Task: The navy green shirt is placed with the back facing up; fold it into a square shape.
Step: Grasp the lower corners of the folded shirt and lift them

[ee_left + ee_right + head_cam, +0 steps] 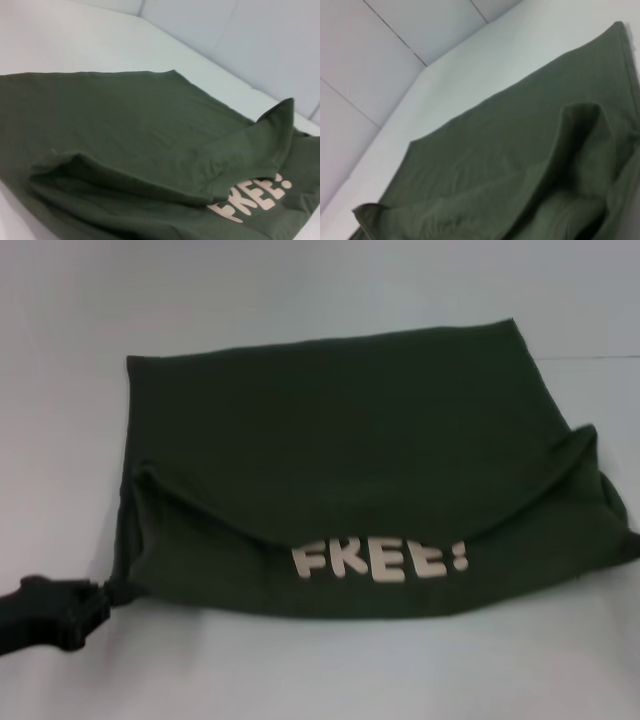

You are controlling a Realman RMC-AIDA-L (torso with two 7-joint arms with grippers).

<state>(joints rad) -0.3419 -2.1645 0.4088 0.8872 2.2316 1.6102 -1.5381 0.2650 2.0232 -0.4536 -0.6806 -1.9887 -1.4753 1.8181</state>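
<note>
The robot's left gripper should pull the shirt nearer before it carries the shirt's corner to the shirt's far edge (140, 361), because the turned-over flap bulges with raised folds at its ends (146, 476).
The navy green shirt (350, 440) lies spread across the white table, with its near part turned over so the cream letters "FREE!" (380, 560) face up. The turned-over flap bulges, and raised folds stand at its left (145, 480) and right (590, 435) ends. My left gripper (100, 598), black, is at the shirt's near left corner, and the cloth tapers to a point in its fingers. The left wrist view shows the shirt (125, 130) and the letters (255, 197) from close by. In the right wrist view the shirt, the table and the wall appear. My right gripper's tip just shows at the head view's right edge, at the shirt's near right corner.
The white table (320, 670) runs on all sides of the shirt. A pale panelled wall (365, 55) stands behind the table's far edge. The shirt's near right corner (630, 545) reaches the edge of the head view.
</note>
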